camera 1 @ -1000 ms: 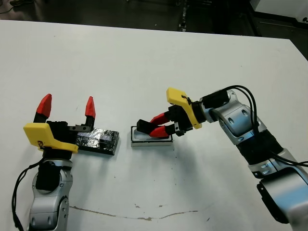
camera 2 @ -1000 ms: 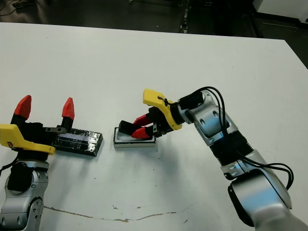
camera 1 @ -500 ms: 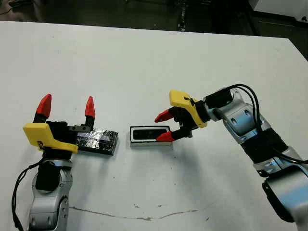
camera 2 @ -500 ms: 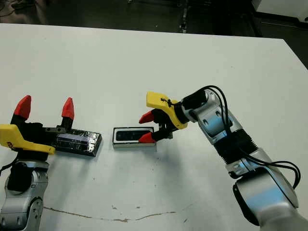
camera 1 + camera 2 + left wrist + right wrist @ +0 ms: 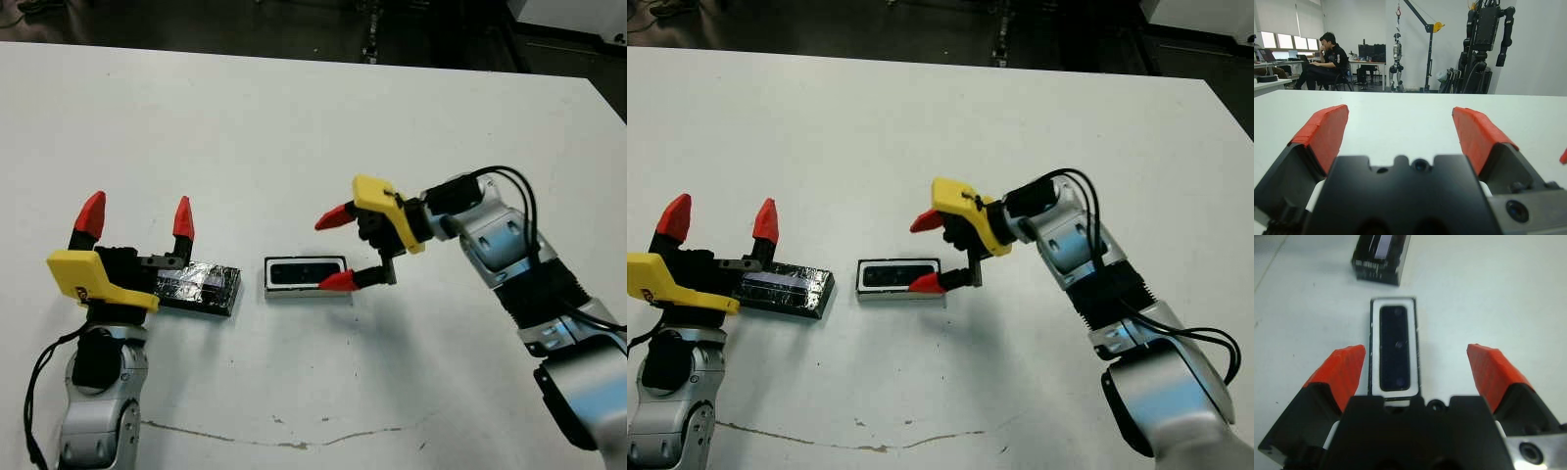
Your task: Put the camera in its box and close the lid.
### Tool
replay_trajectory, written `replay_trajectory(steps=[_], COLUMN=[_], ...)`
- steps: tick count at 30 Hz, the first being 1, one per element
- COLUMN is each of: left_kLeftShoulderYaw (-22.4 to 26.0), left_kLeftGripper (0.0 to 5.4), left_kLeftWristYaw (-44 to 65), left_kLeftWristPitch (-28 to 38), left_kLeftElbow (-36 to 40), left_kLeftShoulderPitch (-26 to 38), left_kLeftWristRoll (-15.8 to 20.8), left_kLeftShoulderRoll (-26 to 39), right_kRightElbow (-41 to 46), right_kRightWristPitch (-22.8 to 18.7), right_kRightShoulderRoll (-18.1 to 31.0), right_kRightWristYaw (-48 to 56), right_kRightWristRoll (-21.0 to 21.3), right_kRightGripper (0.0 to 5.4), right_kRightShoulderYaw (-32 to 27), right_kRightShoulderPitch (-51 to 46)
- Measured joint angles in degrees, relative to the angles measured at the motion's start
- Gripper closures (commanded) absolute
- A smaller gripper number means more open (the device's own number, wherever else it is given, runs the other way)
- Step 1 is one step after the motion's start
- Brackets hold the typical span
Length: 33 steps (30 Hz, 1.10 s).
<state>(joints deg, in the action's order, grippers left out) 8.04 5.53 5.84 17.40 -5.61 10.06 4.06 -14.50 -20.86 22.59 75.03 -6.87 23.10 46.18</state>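
Observation:
The lid [image 5: 203,284] has deep black sides [image 5: 203,306], so I expect the lid to slip down over the box and cover its white walls when I lower it.
The camera [image 5: 305,271], a small black device, lies flat inside the white-rimmed box [image 5: 267,286] at the table's middle. My right gripper [image 5: 335,250] hangs open just right of the box's right end, one red fingertip above the box's front right corner, and holds nothing. In the right wrist view the camera [image 5: 1397,347] fills the box [image 5: 1371,333] between the spread fingers, with the lid [image 5: 1380,257] beyond. The lid [image 5: 201,286], a black crinkled glossy slab, lies left of the box. My left gripper [image 5: 137,213] stands open and empty at the lid's left end.
A thin dark scuff line [image 5: 274,441] runs along the table near its front edge. Beyond the table, the left wrist view shows a seated person [image 5: 1327,56] at desks and a parked robot on a stand [image 5: 1486,34].
My right gripper has let go of the camera, which now lies in the box. Its fingers have opened wide and it has drawn back to the right. The left arm is still.

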Motion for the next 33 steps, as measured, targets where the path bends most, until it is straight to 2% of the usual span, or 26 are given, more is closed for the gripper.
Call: replay_trajectory(steps=[6,12,14,20,24,28,31,33], left_kLeftShoulderYaw=[0.0,0.1,0.0,0.1,0.5,1.0,2.1,2.9], left_kLeftGripper=[0.00,0.00,0.00,0.00,0.00,0.00,0.00,0.00], left_kLeftWristYaw=[0.0,0.1,0.1,0.1,0.2,0.4,3.6,6.1], left_kLeftWristPitch=[-0.3,-0.3,-0.4,-0.3,-0.4,-1.5,-3.3,-4.1], left_kLeftElbow=[0.4,0.4,0.4,0.4,0.5,1.9,2.7,2.7], left_kLeftShoulderPitch=[0.0,0.2,0.2,0.4,0.7,0.8,1.0,1.2], left_kLeftWristRoll=[-0.1,0.1,-0.1,-0.1,-0.3,-0.9,0.4,1.1], left_kLeftShoulderRoll=[0.0,0.1,0.1,0.2,0.8,2.4,5.8,8.7], right_kRightElbow=[6.9,18.8,23.0,32.0,37.1,40.8,41.4,41.4], right_kRightWristPitch=[-2.8,-11.7,-12.1,-10.9,-9.4,-5.0,0.0,1.7], right_kRightShoulderRoll=[2.7,3.9,3.8,0.0,-4.0,-9.5,-11.5,-12.3], right_kRightWristYaw=[-2.2,-12.4,-16.5,-28.0,-38.2,-46.1,-49.5,-51.1], right_kRightWristRoll=[-5.9,-13.8,-15.3,-20.1,-20.6,-19.4,-16.5,-15.3], right_kRightGripper=[0.01,0.01,0.01,0.01,0.46,1.15,1.62,1.93], right_kRightShoulderYaw=[-9.0,-20.5,-23.9,-32.2,-36.1,-37.1,-36.2,-35.4], right_kRightShoulderPitch=[-2.3,-11.3,-15.5,-29.5,-38.4,-46.7,-51.3,-53.1])
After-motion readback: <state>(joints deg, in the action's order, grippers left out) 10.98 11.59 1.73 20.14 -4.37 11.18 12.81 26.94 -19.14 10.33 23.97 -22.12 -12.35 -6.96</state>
